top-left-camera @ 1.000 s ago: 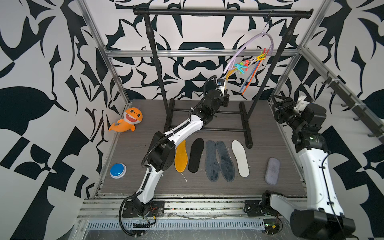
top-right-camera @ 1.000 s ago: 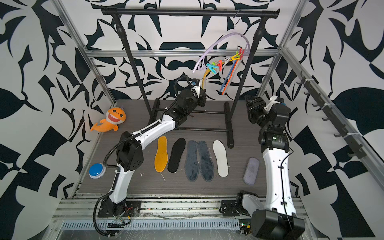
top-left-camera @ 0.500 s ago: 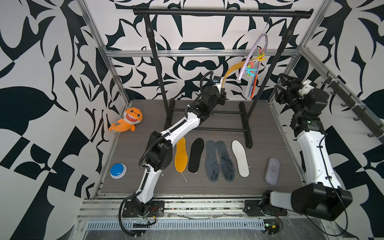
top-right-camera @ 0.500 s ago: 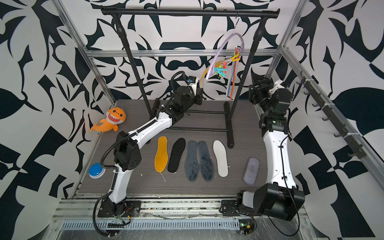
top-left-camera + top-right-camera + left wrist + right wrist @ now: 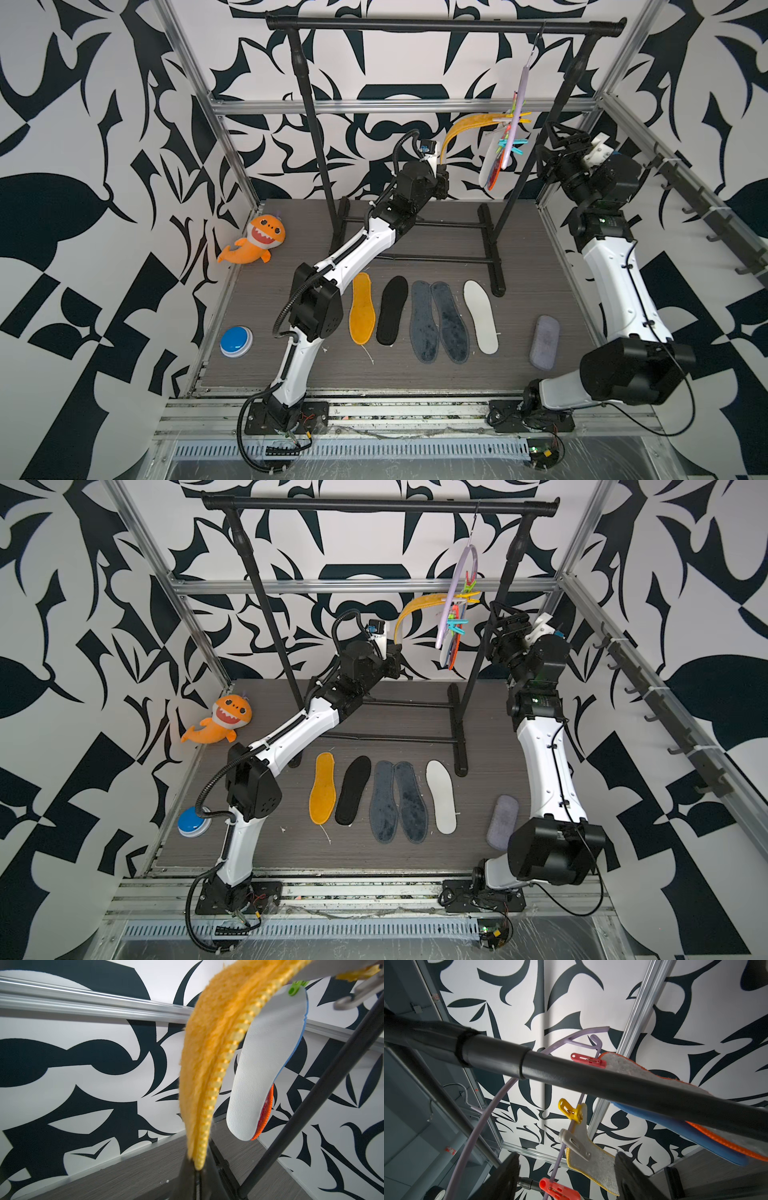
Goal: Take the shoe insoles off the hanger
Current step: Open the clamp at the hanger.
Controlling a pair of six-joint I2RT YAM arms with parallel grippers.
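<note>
Next, my left gripper pulls less while my right gripper opens the pegs [image 5: 571,1111], because the grey peg and yellow peg pinch the orange insole's upper end [image 5: 581,1128].
The lilac hanger [image 5: 522,93] [image 5: 460,584] hangs edge-on from the black rail. My left gripper [image 5: 436,160] [image 5: 197,1169] is shut on the lower end of a fuzzy orange insole [image 5: 461,126] [image 5: 207,1053], which arches up to a grey peg [image 5: 574,1142]. A white insole [image 5: 264,1064] and a grey, orange-rimmed insole [image 5: 633,1068] hang pegged beside it. My right gripper [image 5: 555,137] [image 5: 566,1176] is open just right of the hanger, holding nothing. Several insoles lie on the floor: orange [image 5: 361,311], black [image 5: 392,309], two grey-blue [image 5: 436,322], white [image 5: 480,316].
The rail's right post [image 5: 536,166] stands between my right gripper and the hanger, crossing the right wrist view [image 5: 571,1072]. A lilac-grey pad [image 5: 544,340], an orange plush shark [image 5: 257,241] and a blue button [image 5: 236,340] lie on the floor. The rail's base bars [image 5: 490,249] sit behind the insoles.
The hanger has swung from broadside to edge-on as my left gripper drew the orange insole leftward. My right arm has risen toward the hanger and its jaws have widened.
</note>
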